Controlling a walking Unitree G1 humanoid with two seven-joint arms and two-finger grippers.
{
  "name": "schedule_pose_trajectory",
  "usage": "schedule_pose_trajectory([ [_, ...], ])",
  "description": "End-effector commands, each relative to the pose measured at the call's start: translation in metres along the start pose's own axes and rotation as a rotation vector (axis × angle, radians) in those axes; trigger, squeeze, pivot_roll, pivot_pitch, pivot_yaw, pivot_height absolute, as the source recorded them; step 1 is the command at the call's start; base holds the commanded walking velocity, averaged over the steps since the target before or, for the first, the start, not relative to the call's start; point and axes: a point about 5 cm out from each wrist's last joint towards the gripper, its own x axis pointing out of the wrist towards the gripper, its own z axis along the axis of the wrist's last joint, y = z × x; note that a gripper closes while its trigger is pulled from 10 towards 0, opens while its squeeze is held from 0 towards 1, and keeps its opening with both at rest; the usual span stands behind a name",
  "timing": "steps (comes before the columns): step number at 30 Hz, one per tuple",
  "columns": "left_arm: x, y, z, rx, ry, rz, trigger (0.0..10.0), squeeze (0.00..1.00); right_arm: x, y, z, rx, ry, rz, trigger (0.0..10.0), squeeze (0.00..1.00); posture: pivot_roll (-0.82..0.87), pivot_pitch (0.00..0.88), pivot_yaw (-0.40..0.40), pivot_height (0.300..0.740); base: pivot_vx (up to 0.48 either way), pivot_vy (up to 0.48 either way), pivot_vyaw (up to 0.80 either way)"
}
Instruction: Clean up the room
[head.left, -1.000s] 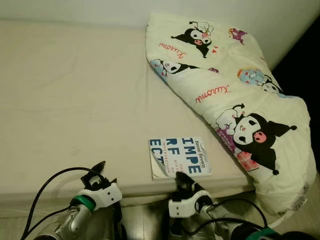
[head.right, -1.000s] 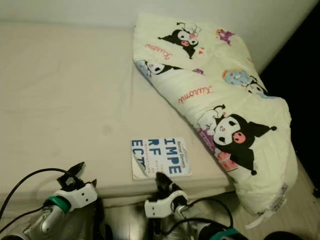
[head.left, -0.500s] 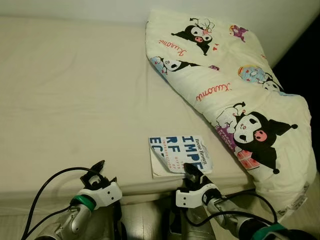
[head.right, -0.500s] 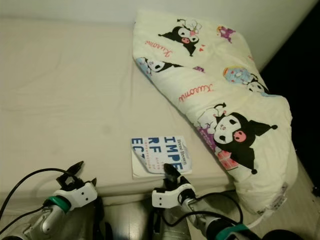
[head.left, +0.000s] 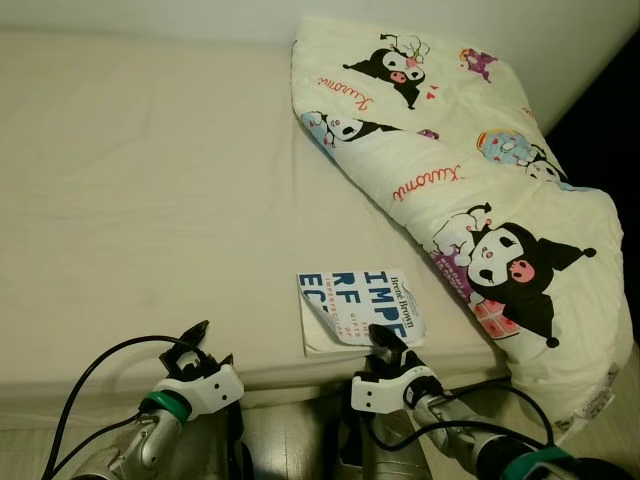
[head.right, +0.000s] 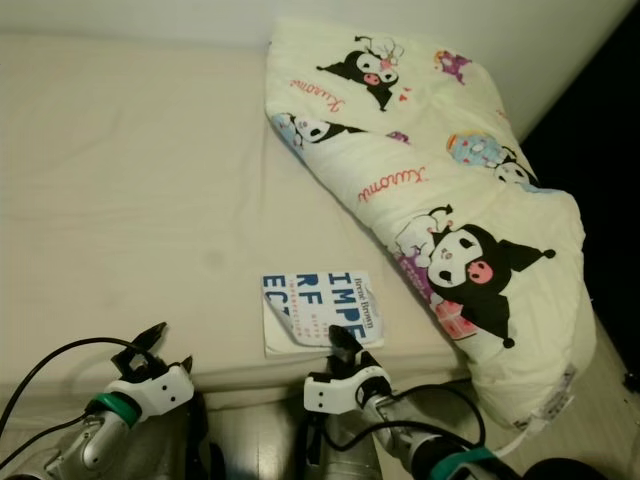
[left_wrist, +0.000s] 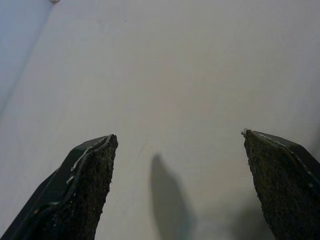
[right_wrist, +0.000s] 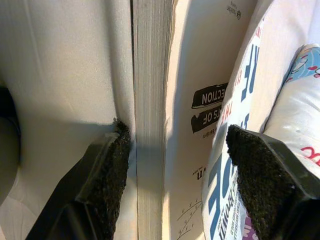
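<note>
The white paperback book (head.left: 361, 310) will spread open at its free edge when I lift it, because the cover already curls away (head.left: 327, 323) from the pages.
A white paperback book (head.left: 360, 310) with big blue letters lies on the cream bed (head.left: 150, 200) close to its front edge, its near cover corner curled up. My right gripper (head.left: 385, 345) is at the book's near edge. In the right wrist view it (right_wrist: 177, 132) is open, with the page block (right_wrist: 149, 75) and the lifted cover between its two fingers; one fingertip (right_wrist: 117, 145) rests by the mattress side of the pages. My left gripper (head.left: 195, 340) hovers open at the bed's front edge, and in its wrist view (left_wrist: 177, 135) it holds nothing above bare sheet.
A cream duvet (head.left: 470, 180) printed with cartoon characters is bunched along the right side of the bed and hangs over its corner. A white wall runs behind the bed. Black cables loop from both wrists. Pale floor shows below the bed edge.
My right gripper has moved a little forward and to the right at the book's near edge, then stayed there. The left arm has hardly moved.
</note>
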Motion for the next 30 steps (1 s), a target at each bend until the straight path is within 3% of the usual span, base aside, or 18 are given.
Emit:
schedule_pose_trajectory([
  [1, -0.010, -0.012, -0.006, -0.003, 0.038, -0.053, 10.0, 0.00, -0.001, -0.013, -0.022, 0.008, 0.092, -0.055, 10.0, 0.00, 0.02, 0.239, -0.065, 0.616, 0.000, 0.000, 0.00],
  [17, -0.011, -0.013, -0.005, -0.004, 0.039, -0.055, 10.0, 0.00, -0.005, -0.018, -0.038, 0.001, 0.148, -0.062, 10.0, 0.00, 0.03, 0.239, -0.069, 0.616, 0.000, 0.000, 0.00],
  [27, -0.012, -0.013, -0.005, -0.008, 0.042, -0.051, 10.0, 0.00, 0.001, -0.007, -0.007, 0.003, 0.061, -0.080, 10.0, 0.00, 0.04, 0.245, -0.066, 0.616, 0.000, 0.000, 0.00],
  [30, -0.012, -0.013, -0.005, -0.008, 0.042, -0.051, 10.0, 0.00, 0.001, -0.007, -0.007, 0.003, 0.061, -0.080, 10.0, 0.00, 0.04, 0.245, -0.066, 0.616, 0.000, 0.000, 0.00],
])
